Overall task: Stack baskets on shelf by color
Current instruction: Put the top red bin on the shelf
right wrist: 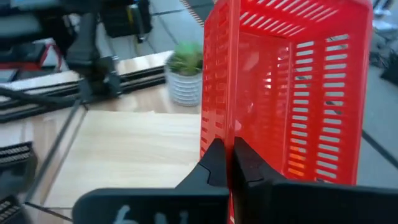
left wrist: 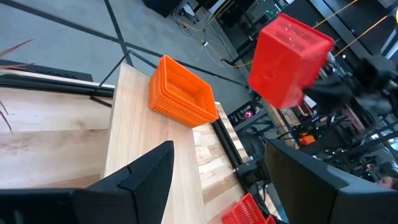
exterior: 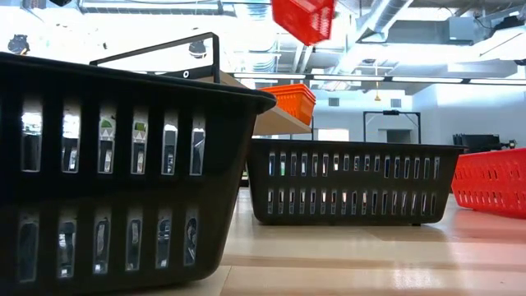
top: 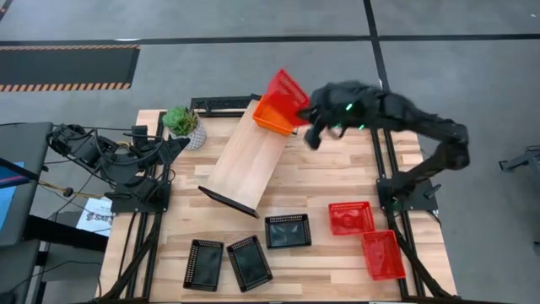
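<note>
My right gripper should keep lowering the red basket beside the orange baskets, where the shelf [top: 255,143] is clear, until the basket's base sits flat on the wood [top: 258,149].
My right gripper [top: 301,111] is shut on a red basket [top: 286,89] and holds it in the air above the shelf's far end; in the low view the red basket [exterior: 302,18] hangs high over everything. A stack of orange baskets [top: 270,119] sits on the far end of the light-wood shelf [top: 245,160]. Two more red baskets [top: 351,218] [top: 383,253] and three black baskets [top: 288,230] [top: 250,262] [top: 203,264] lie on the table. My left gripper [left wrist: 217,180] waits open at the table's left side. My right gripper pinches a side wall of the red basket at its rim [right wrist: 231,134], one finger [right wrist: 212,163] outside the wall and one [right wrist: 247,167] inside. The basket is lifted clear and tipped up on edge, its open side facing sideways, above the orange stack.
A small potted plant [top: 184,125] stands by the shelf's far left corner. The shelf lies slantwise across the table's middle, its near end [top: 228,198] towards the black baskets. Dark frame rails [top: 386,160] run along the table's right and left sides.
</note>
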Robot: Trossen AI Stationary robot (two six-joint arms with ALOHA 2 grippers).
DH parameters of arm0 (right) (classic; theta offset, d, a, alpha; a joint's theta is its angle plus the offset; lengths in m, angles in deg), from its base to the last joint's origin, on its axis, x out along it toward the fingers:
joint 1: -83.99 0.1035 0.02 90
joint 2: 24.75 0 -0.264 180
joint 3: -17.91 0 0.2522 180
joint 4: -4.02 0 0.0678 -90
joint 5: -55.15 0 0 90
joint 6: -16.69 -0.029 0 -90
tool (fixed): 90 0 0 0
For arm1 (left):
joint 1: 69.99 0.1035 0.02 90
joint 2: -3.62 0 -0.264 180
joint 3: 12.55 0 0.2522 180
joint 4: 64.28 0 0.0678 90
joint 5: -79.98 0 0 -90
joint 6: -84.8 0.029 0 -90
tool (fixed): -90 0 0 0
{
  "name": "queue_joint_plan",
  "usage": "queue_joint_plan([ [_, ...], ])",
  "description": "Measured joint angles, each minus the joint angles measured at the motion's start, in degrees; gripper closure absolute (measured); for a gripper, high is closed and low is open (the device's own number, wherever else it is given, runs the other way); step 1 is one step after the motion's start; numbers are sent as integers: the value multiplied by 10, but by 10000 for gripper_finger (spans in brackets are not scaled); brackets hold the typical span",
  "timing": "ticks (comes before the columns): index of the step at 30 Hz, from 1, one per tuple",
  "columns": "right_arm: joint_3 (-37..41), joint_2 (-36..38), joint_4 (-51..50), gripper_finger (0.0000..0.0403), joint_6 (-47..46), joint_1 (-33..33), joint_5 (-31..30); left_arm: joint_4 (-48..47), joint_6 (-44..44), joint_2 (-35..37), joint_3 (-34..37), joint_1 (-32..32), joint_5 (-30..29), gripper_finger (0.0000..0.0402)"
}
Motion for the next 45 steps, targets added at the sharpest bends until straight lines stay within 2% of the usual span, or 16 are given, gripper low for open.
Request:
queue_joint_plan([
  [7,-117,-138,-68,402,-4,93,-77,0,-1,0,0,0,0,160],
  [13,-210,-245,-160,402,-24,109,-87,0,-8,0,0,0,0,160],
  [20,-275,-329,-260,402,-55,106,-86,0,-8,0,0,0,0,160],
  [29,-279,-379,-284,396,-70,102,-74,-1,-8,-5,0,0,1,160],
  [38,-279,-388,-275,390,-95,83,-67,-2,-9,-15,0,0,12,160],
  [45,-279,-388,-260,383,-97,71,-23,-1,-13,-16,0,0,14,160],
])
